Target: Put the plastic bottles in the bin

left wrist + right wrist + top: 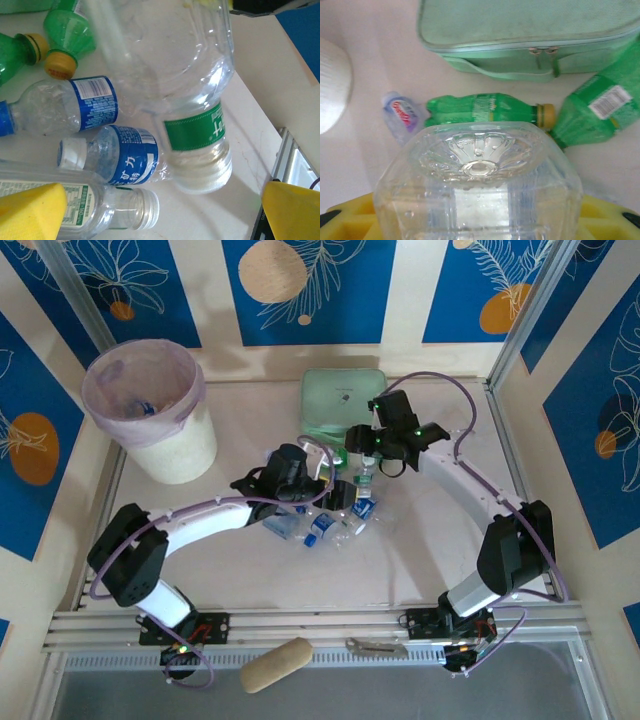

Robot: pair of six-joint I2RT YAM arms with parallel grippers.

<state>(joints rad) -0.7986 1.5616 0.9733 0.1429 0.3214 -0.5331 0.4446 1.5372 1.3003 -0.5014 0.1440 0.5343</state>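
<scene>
The bin (145,405) is far from my right gripper, on my left arm's side of the table, so my left gripper should take the clear bottle (366,472) from my right gripper and bring it over.
My right gripper (373,447) (480,222) is shut on a large clear plastic bottle (479,180), whose base faces the wrist camera. The same bottle, with a green label (196,100), hangs above the table in the left wrist view. My left gripper (335,495) (160,202) is open over a pile of bottles (330,525), with nothing between its yellow fingers (30,210). Under it lie two blue-labelled bottles (125,160) (75,105) and a clear white-capped one (107,205). Green bottles with yellow caps (65,35) (485,109) lie nearby. The bin (150,410) stands at the far left.
A flat mint-green zip case (343,400) (530,30) lies behind the bottles. A small clear bottle with a pink label (401,117) lies left of the green one. Aluminium rails (320,620) edge the table's near side, and patterned walls close in the back and sides.
</scene>
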